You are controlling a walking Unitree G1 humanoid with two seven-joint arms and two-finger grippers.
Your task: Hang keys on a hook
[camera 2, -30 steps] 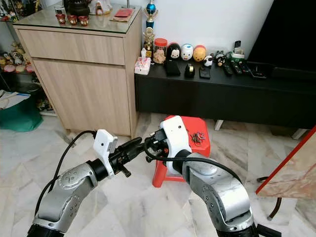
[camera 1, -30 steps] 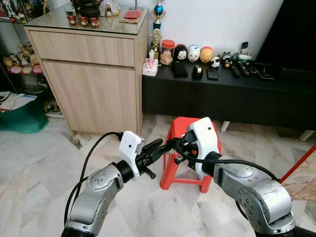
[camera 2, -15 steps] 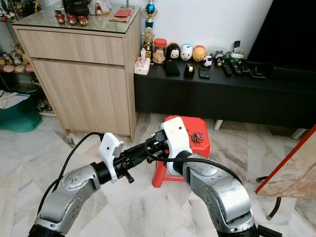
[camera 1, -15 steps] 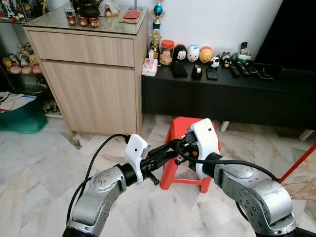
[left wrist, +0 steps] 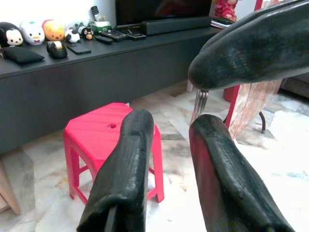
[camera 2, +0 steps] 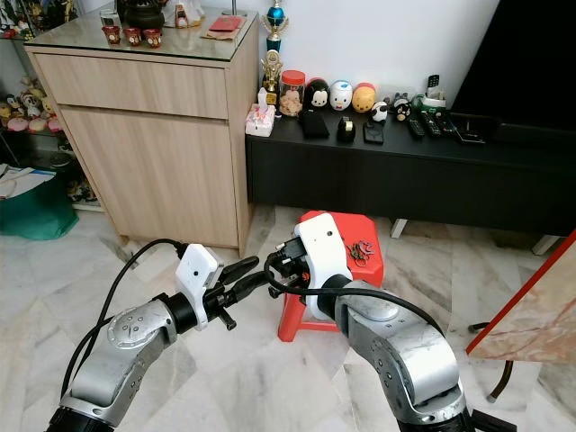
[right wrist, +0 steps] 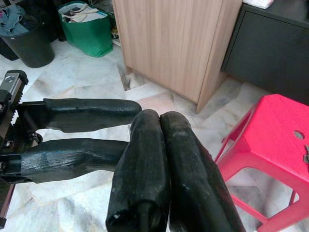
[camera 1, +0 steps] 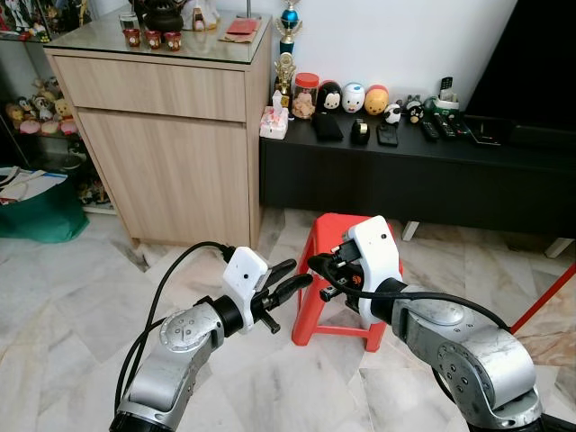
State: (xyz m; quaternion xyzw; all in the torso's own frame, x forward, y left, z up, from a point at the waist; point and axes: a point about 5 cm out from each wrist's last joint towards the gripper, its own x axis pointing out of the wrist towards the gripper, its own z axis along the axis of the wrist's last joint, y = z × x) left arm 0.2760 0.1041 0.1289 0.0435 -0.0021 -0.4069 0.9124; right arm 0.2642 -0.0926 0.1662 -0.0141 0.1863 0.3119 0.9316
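The flat silver keys [left wrist: 199, 102] hang in a bunch under my closed right gripper, so I should expect a hidden ring [left wrist: 206, 75] between its fingers.
A small bunch of grey metal objects [camera 2: 363, 249] lies on top of a red plastic stool [camera 1: 326, 229] on the marble floor. Both arms are raised in front of the stool. My left gripper [camera 1: 301, 274] is open, its two black fingers spread and pointing right. My right gripper [camera 1: 315, 263] is shut, fingers pressed together with a bunch of flat silver keys sticking out from them, and its tips sit just beside the left fingertips. The right wrist view looks along the shut right gripper [right wrist: 159, 118], with the stool's corner behind it. The left wrist view looks past the open left gripper [left wrist: 166, 123] at the stool.
A light wooden cabinet [camera 1: 162, 135] stands at the back left, with a green bag [camera 1: 40, 211] beside it. A low black console [camera 1: 414, 171] with toys and remotes runs along the wall behind the stool. A red-edged board [camera 2: 531, 306] leans at the right.
Half a second ago the left gripper reached up against the right fingertips. It has since drawn back slightly to the left with its fingers spread. The right arm has hardly moved.
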